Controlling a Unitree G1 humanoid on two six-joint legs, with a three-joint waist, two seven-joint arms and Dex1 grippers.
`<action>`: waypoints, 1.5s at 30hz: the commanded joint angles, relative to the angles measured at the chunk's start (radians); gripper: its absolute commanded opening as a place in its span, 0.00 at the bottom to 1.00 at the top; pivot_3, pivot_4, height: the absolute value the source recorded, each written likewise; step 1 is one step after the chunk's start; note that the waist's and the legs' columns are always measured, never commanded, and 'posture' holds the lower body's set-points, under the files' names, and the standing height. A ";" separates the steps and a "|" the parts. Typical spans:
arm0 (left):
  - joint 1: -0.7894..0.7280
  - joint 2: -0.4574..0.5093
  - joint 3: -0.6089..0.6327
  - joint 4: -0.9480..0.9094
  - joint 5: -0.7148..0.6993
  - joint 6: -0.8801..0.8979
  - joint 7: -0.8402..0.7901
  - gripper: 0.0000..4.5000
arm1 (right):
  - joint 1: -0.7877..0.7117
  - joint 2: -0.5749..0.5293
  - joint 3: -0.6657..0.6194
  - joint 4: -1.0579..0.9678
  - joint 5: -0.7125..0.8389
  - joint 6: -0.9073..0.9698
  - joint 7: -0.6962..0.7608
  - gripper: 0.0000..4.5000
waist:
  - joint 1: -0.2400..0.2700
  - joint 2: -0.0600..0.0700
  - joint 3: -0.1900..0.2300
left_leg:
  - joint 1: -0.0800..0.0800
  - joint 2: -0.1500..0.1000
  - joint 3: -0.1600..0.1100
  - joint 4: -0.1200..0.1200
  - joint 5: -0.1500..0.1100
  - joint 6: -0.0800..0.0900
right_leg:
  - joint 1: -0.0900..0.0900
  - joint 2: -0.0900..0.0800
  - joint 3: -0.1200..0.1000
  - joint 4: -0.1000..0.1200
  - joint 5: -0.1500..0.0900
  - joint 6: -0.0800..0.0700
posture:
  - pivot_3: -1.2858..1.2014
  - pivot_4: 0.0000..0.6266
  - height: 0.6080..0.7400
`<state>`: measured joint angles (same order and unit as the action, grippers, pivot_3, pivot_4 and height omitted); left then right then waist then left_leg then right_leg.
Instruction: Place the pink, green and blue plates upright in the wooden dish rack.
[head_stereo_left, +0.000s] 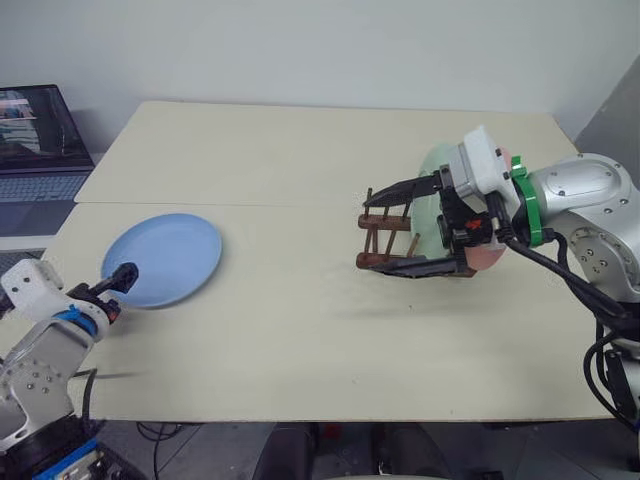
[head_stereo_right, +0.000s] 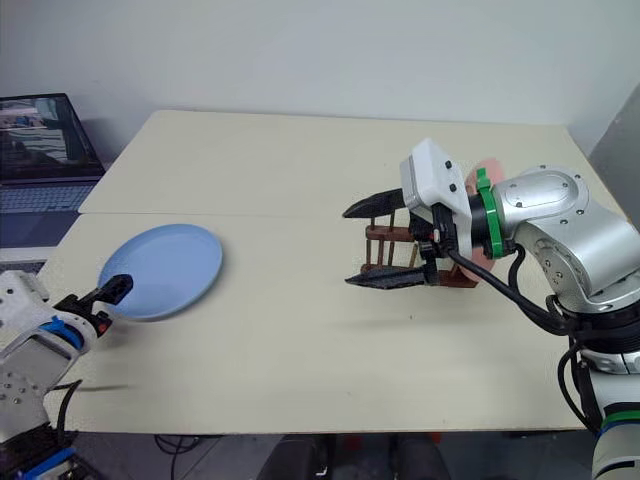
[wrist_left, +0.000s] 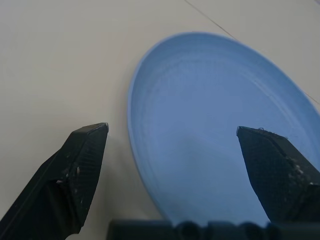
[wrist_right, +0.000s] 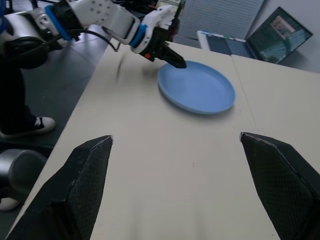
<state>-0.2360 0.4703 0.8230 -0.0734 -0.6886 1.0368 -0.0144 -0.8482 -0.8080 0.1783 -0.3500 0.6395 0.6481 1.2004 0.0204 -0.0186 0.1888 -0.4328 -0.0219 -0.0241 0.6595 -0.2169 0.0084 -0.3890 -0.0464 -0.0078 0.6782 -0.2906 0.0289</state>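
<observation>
My left gripper should lift and hand over the blue plate (head_stereo_left: 168, 254) by the plate's rim (wrist_left: 138, 162), as it lies flat, far from my right gripper at the dish rack.
The blue plate (head_stereo_left: 162, 260) lies flat on the left part of the table. My left gripper (head_stereo_left: 120, 277) is at its near left rim, open, and in the left wrist view the rim of the blue plate (wrist_left: 210, 125) lies between the fingers. The wooden dish rack (head_stereo_left: 385, 240) stands right of centre. The green plate (head_stereo_left: 432, 190) and the pink plate (head_stereo_right: 488, 168) stand upright at the rack, mostly hidden behind my right gripper (head_stereo_left: 385, 232). It hovers open in front of the rack, pointing left, and holds nothing.
An open laptop (head_stereo_left: 40, 145) sits on a lower desk off the table's left side. A seam (head_stereo_left: 230, 204) runs across the cream table. The table's near edge (head_stereo_left: 300, 418) is close to my left arm.
</observation>
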 joint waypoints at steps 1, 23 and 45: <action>-0.024 0.007 0.027 0.034 -0.024 0.047 0.033 1.00 | -0.032 -0.011 -0.013 -0.016 -0.006 -0.004 0.034 0.95 | -0.001 0.000 0.000 | 0.000 0.000 0.000 0.000 0.000 0.000 | 0.000 0.000 0.000 0.000 0.000 0.000 | 0.52 0.24 1.00; -0.185 0.015 -0.052 -0.053 -0.018 -0.055 0.049 0.00 | -0.033 0.011 -0.025 0.004 -0.067 -0.032 0.035 0.96 | 0.001 -0.001 0.000 | -0.001 -0.003 0.002 -0.001 -0.001 -0.001 | 0.000 -0.005 -0.002 -0.001 0.000 0.000 | 0.52 0.24 1.00; -0.776 -0.146 -0.388 -0.011 -0.071 -0.015 0.203 0.00 | -0.148 0.199 0.165 0.189 -0.746 -0.530 -0.318 0.96 | -0.015 -0.003 0.000 | -0.002 -0.004 0.003 -0.002 0.004 -0.009 | 0.000 -0.002 -0.003 0.003 0.002 0.003 | 0.52 0.24 1.00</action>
<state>-0.9694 0.3222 0.4342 -0.0733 -0.7710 1.0485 0.1690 -0.9713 -0.6134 0.3293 -0.1726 -0.0357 0.1756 0.9252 0.0055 -0.0213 0.1893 -0.4345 -0.0258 -0.0215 0.6570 -0.2121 -0.0018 -0.3887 -0.0480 -0.0111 0.6809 -0.2887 0.0316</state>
